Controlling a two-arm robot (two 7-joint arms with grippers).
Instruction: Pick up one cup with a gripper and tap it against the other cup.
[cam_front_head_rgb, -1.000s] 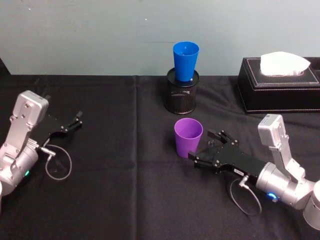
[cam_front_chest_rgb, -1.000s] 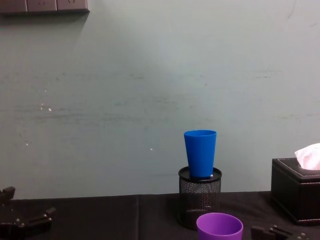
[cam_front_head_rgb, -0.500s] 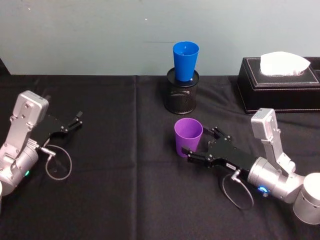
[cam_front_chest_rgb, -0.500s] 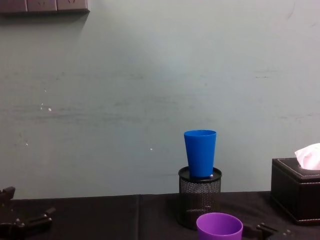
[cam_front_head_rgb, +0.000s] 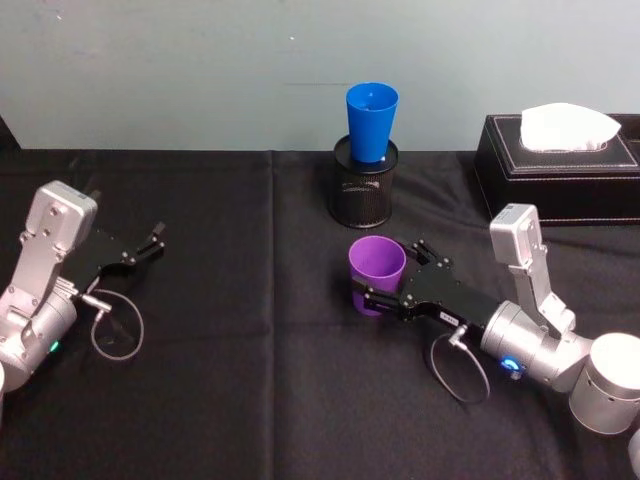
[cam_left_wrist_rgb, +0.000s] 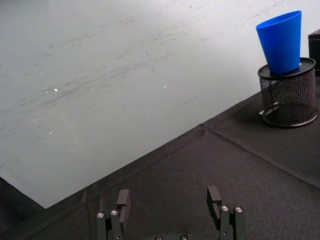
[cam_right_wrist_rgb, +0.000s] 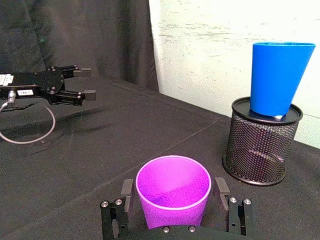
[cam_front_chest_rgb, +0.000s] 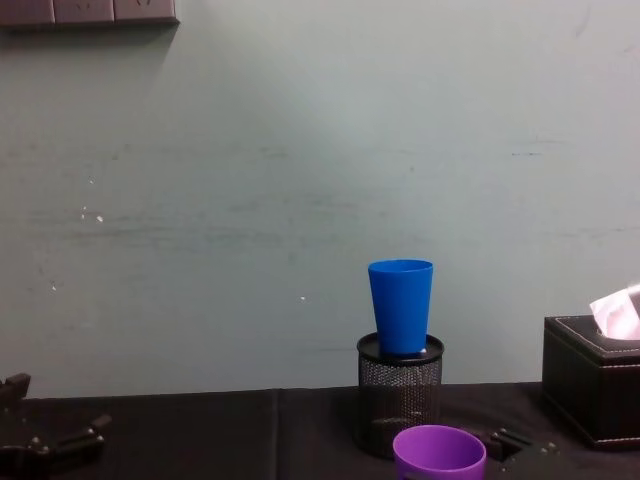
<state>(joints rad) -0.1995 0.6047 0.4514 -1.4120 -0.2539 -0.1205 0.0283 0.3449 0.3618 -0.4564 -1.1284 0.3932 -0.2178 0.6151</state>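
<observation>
The blue cup's base (cam_front_chest_rgb: 402, 350) is inside the rim of the pen holder, so the blue cup will keep standing when I tap it with the purple cup.
The purple cup (cam_front_head_rgb: 377, 268) stands upright on the black tablecloth, just in front of the black mesh pen holder (cam_front_head_rgb: 364, 188). The blue cup (cam_front_head_rgb: 372, 120) stands on top of that holder. My right gripper (cam_front_head_rgb: 388, 271) is open with one finger on each side of the purple cup (cam_right_wrist_rgb: 173, 192). In the right wrist view, small gaps show between the cup and the fingers (cam_right_wrist_rgb: 126, 190). The blue cup (cam_right_wrist_rgb: 279, 77) stands beyond it. My left gripper (cam_front_head_rgb: 152, 243) is held open above the cloth at the far left, away from both cups.
A black tissue box (cam_front_head_rgb: 560, 180) with white tissue sits at the back right, close behind the right arm. The pale wall rises right behind the pen holder (cam_front_chest_rgb: 399, 395). Bare black cloth lies between the two arms.
My right gripper has slid forward and to the left. Its open fingers now lie on both sides of the purple cup instead of beside it. The cups and left arm have not moved.
</observation>
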